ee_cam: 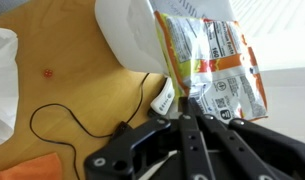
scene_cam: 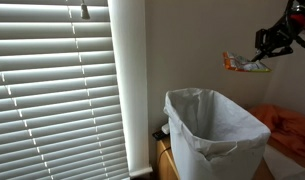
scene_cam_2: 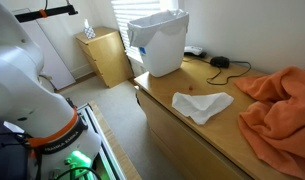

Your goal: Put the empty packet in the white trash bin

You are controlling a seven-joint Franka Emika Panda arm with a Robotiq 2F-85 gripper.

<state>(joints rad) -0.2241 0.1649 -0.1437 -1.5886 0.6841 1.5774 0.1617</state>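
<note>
My gripper should go on moving the empty packet (scene_cam: 244, 63), which hangs clear above the white trash bin's rim, across until it is over the bin's opening (scene_cam: 214, 115) before it lets go.
My gripper (scene_cam: 264, 52) is shut on the empty packet (scene_cam: 244, 64), a crumpled orange-yellow wrapper, and holds it in the air above and to the right of the white trash bin (scene_cam: 214, 135). In the wrist view the packet (ee_cam: 214, 60) hangs from the closed fingertips (ee_cam: 185, 105), with the bin's white wall (ee_cam: 127, 35) behind it. In an exterior view the bin (scene_cam_2: 158, 45) stands at the far end of the wooden counter (scene_cam_2: 192, 135); the gripper and packet are out of that view.
A large orange cloth (scene_cam_2: 277, 105) lies on the counter's right side and also shows in an exterior view (scene_cam: 290, 130). A white cloth (scene_cam_2: 202, 104) lies mid-counter. A black cable (scene_cam_2: 224, 65) and a small white device (ee_cam: 164, 97) lie near the bin. Window blinds (scene_cam: 52, 90) stand at left.
</note>
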